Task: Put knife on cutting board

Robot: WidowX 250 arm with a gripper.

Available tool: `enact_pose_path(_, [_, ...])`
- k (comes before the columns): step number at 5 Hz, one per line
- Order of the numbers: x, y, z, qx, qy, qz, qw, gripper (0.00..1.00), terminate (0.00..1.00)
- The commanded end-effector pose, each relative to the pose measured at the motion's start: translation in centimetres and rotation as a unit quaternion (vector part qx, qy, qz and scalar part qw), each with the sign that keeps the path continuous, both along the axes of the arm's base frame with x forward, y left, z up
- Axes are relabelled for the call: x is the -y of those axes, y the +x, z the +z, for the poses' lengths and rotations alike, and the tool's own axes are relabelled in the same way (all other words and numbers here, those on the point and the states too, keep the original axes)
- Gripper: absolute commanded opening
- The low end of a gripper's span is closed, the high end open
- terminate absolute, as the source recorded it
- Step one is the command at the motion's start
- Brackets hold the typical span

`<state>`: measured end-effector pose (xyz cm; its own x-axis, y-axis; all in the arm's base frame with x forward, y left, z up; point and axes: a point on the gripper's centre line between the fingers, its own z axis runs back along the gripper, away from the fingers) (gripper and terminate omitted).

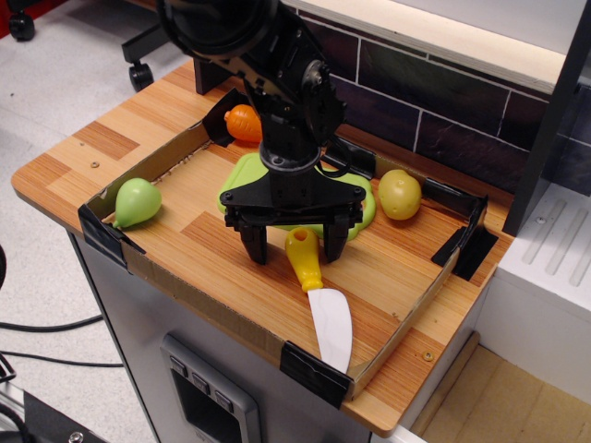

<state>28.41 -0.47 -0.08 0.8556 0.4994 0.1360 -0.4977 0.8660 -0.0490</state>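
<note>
My fingers are on either side of just the top of the yellow handle, far from the blade, so the knife's white blade will dip when I lift.
The knife lies on the wooden tray floor, yellow handle pointing toward the board, white blade toward the front edge. The light-green cutting board lies flat behind it, mostly hidden by the arm. My black gripper is open, low over the tray. Its two fingers straddle the top of the yellow handle, one finger to the left and one on the right, close to the handle. It holds nothing.
A green pear sits at the tray's left corner. A yellow fruit sits right of the board. An orange carrot is at the back. A low cardboard rim with black corner pieces bounds the tray.
</note>
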Motion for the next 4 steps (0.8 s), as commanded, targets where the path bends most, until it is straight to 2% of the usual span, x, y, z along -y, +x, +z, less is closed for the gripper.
enact_pose_path(1, [0.3, 0.3, 1.6, -0.012, -0.029, -0.057, 0.9979, 0.00, 0.00])
enact_pose_path(2, [0.3, 0.6, 3.3, -0.017, -0.042, -0.047, 0.9979, 0.00, 0.00])
enact_pose_path(3, [0.1, 0.9, 6.2, -0.019, -0.073, -0.043, 0.9962, 0.00, 0.00])
enact_pose_path(4, [-0.5, 2.3, 8.5, -0.008, -0.085, 0.012, 0.9962, 0.00, 0.00])
